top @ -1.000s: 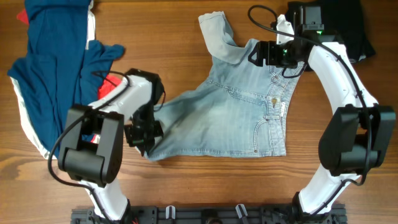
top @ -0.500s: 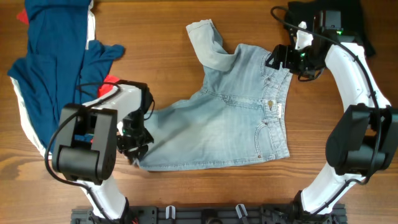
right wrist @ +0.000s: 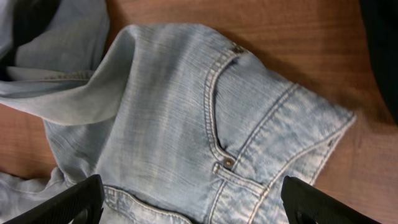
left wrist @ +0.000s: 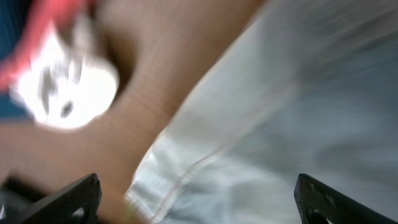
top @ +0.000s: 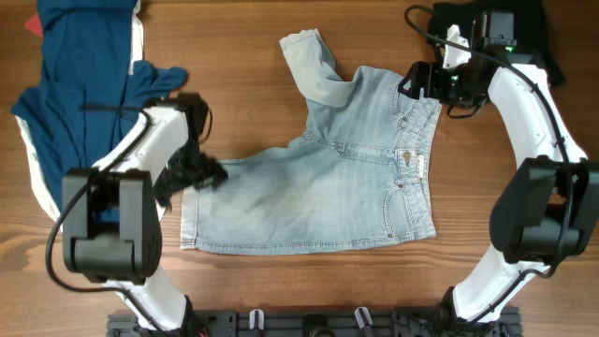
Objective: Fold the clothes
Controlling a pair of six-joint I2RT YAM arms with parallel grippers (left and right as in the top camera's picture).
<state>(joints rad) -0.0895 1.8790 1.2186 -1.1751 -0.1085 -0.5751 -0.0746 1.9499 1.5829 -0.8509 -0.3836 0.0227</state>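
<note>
I can see that the shorts' top leg lies folded back (top: 328, 89), so next I lift that leg with my right gripper for my left gripper to take its hem (top: 300, 38) and pull it straight.
The pale denim shorts (top: 318, 197) lie spread in the middle of the table, one leg folded back at the top (top: 314, 65). My left gripper (top: 192, 171) hovers open at the shorts' left hem. The left wrist view is blurred: the gripper (left wrist: 199, 208) has its fingers wide apart over the hem corner (left wrist: 186, 180), gripping nothing. My right gripper (top: 416, 82) stands open above the waistband corner; in its wrist view the gripper (right wrist: 199, 208) spans a stitched pocket (right wrist: 249, 124) without closing on it.
A navy garment (top: 84, 94) with white and red parts lies at the far left, its red-and-white part (left wrist: 56, 87) close to my left gripper. A black garment (top: 538, 42) sits at the back right behind the right arm, also seen as a black garment (right wrist: 382, 37) at the right wrist view's edge.
My left gripper has opened, let go of the shorts' left hem and moved toward the navy garment. The left leg now lies flat, further left. The right gripper shifted right earlier, then held still.
</note>
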